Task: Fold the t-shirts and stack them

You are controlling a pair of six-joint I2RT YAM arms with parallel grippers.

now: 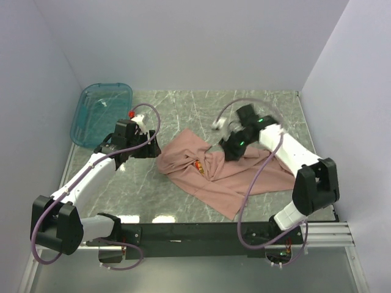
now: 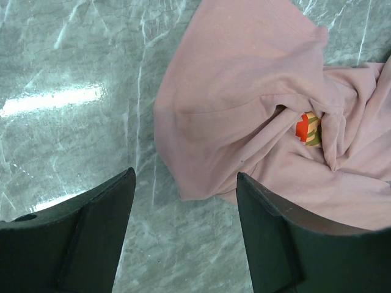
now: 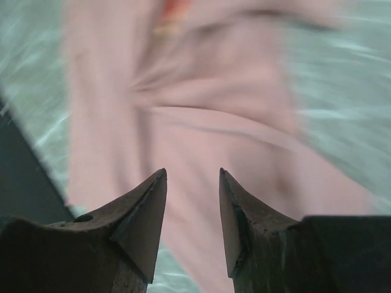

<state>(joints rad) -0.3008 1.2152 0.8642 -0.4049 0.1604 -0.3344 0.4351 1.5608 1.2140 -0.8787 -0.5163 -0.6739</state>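
The dusty-pink t-shirt [image 1: 227,178] will open out and show a larger hidden print when the robot lifts it, because red and yellow print [image 1: 199,166] peeks from a crease.
A dusty-pink t-shirt [image 1: 244,177] lies crumpled on the marble table, its folds bunched around a small red and yellow print [image 1: 198,165]. In the left wrist view the t-shirt [image 2: 244,91] fills the upper right, with the print [image 2: 308,128] peeking from a crease. My left gripper [image 2: 185,174] is open just off the shirt's left edge, over bare table; in the top view this left gripper [image 1: 153,151] sits beside the cloth. My right gripper [image 1: 227,149] hovers over the shirt's middle. Its jaws [image 3: 191,172] stand apart with nothing between them, above the blurred t-shirt [image 3: 201,110].
A translucent teal plastic bin [image 1: 101,113] stands at the back left corner. White walls close in the table [image 1: 183,110] on three sides. A black rail [image 1: 195,232] with the arm bases runs along the near edge.
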